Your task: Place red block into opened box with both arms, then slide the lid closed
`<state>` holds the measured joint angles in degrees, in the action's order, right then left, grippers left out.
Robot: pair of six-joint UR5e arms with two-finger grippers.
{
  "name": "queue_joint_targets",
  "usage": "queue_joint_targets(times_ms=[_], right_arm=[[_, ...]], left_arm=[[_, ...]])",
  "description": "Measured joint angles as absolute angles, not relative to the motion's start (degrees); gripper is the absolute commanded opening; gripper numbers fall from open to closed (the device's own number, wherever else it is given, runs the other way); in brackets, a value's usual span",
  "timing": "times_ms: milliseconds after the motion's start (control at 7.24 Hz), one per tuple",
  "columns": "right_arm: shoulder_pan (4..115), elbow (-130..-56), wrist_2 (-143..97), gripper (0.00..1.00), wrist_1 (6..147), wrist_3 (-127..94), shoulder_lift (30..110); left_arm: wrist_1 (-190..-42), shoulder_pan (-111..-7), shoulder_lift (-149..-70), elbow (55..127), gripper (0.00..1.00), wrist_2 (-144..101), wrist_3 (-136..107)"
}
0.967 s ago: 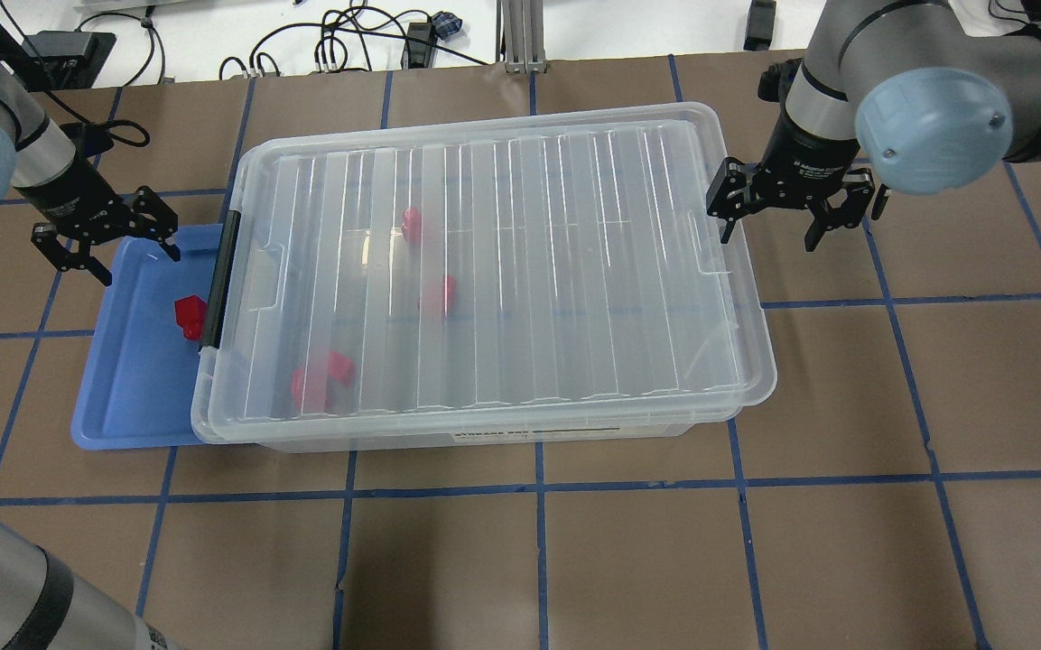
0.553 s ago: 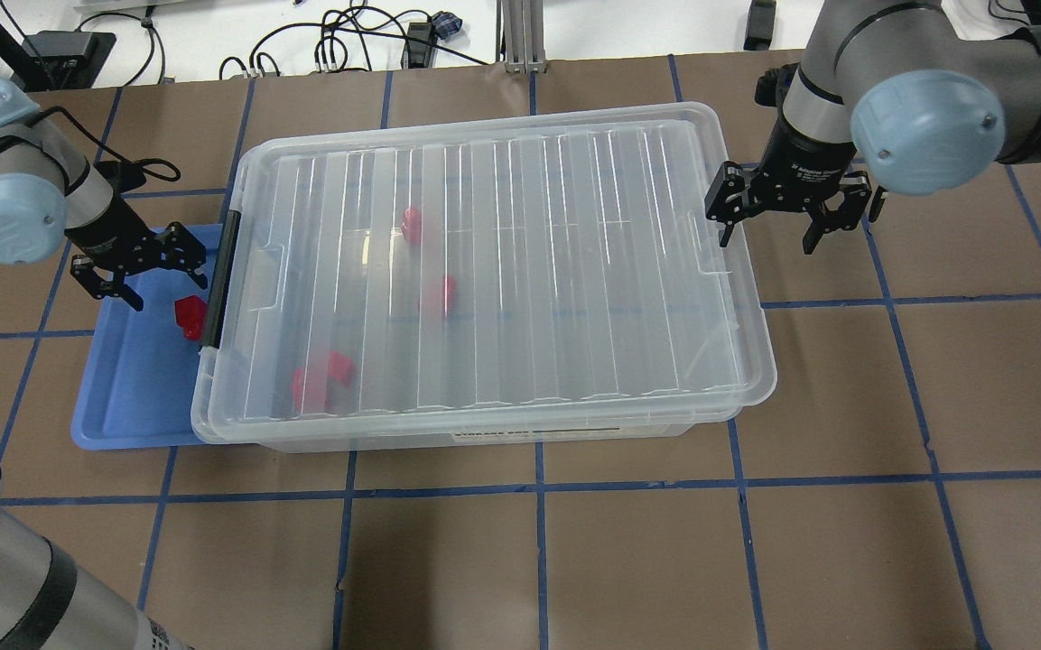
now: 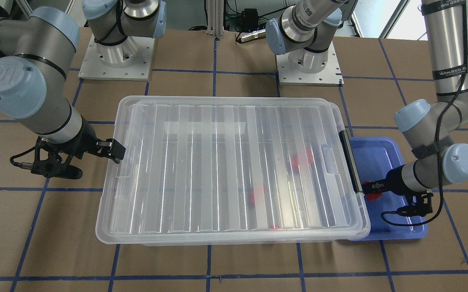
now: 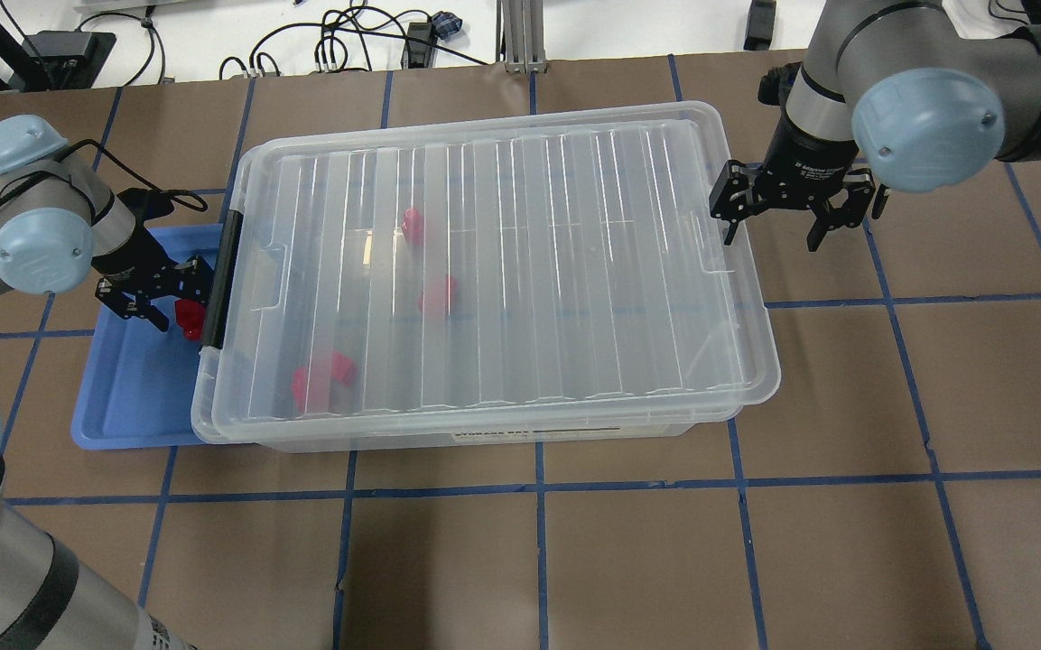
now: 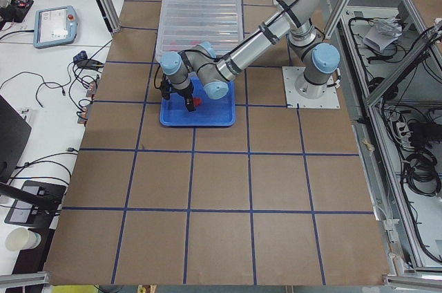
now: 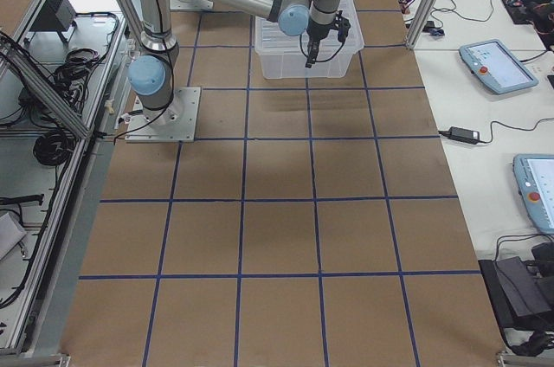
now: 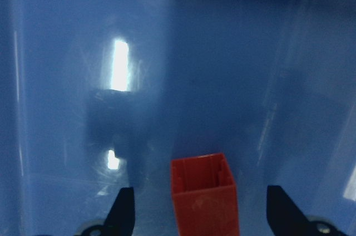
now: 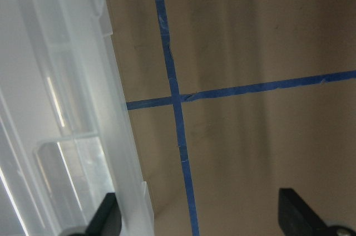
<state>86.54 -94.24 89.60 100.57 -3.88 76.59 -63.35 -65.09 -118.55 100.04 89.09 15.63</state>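
The red block (image 7: 207,211) shows a hollow square socket (image 7: 201,173) at its near end, so I expect the red block to have a hidden round knob when I pick it up.
One red block (image 4: 188,317) lies in the blue tray (image 4: 123,397), close to the black bar of the box (image 4: 484,435). My left gripper (image 4: 163,295) is open and down over this block, a finger on each side of it. The left wrist view has the red block (image 7: 204,191) between the two fingertips (image 7: 125,211), and they do not touch it. The ridged clear lid (image 4: 493,271) lies over the box. Four more red blocks (image 4: 437,293) show through it. My right gripper (image 4: 791,215) is open at the lid's right end, one finger inside its rim, holding nothing.
The blue tray (image 3: 384,227) sits against the box's black-bar side. Brown table (image 4: 574,560) with blue tape lines surrounds the box. Cables lie along the far edge (image 4: 339,45). The arm bases (image 3: 114,61) stand behind the box.
My left gripper has swung in from the tray's far corner and dropped over the red block in the tray. The right gripper has hardly moved.
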Motion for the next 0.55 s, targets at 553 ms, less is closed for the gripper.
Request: queue_joint_targets(times_ms=[553], right_arm=[[84.09, -94.11, 92.62, 1.0, 100.7, 2.1, 76.39]], left_arm=[[-69.1, -66.49, -115.4, 96.39, 0.0, 88.99, 16.0]])
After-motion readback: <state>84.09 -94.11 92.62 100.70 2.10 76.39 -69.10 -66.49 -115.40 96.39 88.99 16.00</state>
